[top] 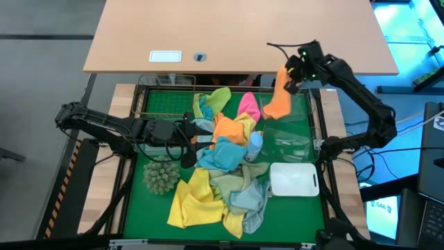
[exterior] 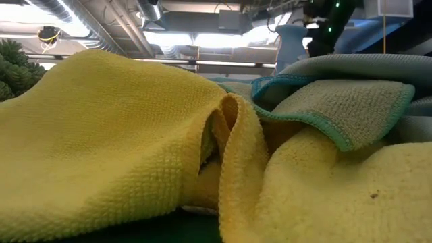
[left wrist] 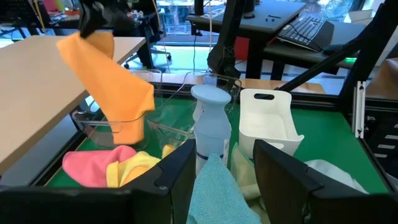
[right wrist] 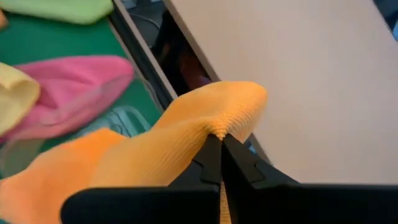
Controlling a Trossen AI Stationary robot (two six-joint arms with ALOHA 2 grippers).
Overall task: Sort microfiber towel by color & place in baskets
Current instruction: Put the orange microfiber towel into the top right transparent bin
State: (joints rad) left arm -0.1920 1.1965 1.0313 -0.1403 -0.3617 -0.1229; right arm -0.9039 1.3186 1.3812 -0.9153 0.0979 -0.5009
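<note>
The orange towel's top end (top: 281,71) is out by the desk's edge, beyond the basket's rim. My right gripper should move back and lower it into the far clear basket (top: 295,108).
My right gripper (top: 288,81) is shut on an orange towel (top: 279,102), held high over the clear baskets (top: 291,132) at the tray's far right. The white basket (top: 294,179) stands nearer. A pile of towels lies mid-tray: yellow (top: 194,198), light blue (top: 225,154), orange (top: 232,128), pink (top: 248,104), light green (top: 219,97). My left gripper (top: 200,137) is open, low at the pile's left side. Its fingers stand on either side of a raised light-blue towel (left wrist: 214,186). The low view is filled by the yellow towel (exterior: 101,135). My right gripper pinches a fold (right wrist: 227,121) of the orange towel between its two shut fingers (right wrist: 214,163). The towel is lifted clear and hangs slack below the gripper, over a clear basket (left wrist: 118,121). My left gripper: whether its fingers touch the light-blue towel, I cannot tell.
A small light-blue bottle (left wrist: 210,124) stands upright in the pile ahead of my left gripper. A spiky grey-green ball (top: 161,175) sits at the tray's left. A wire rack (top: 163,97) is at the far left, and a wooden desk (top: 236,35) lies beyond the tray.
</note>
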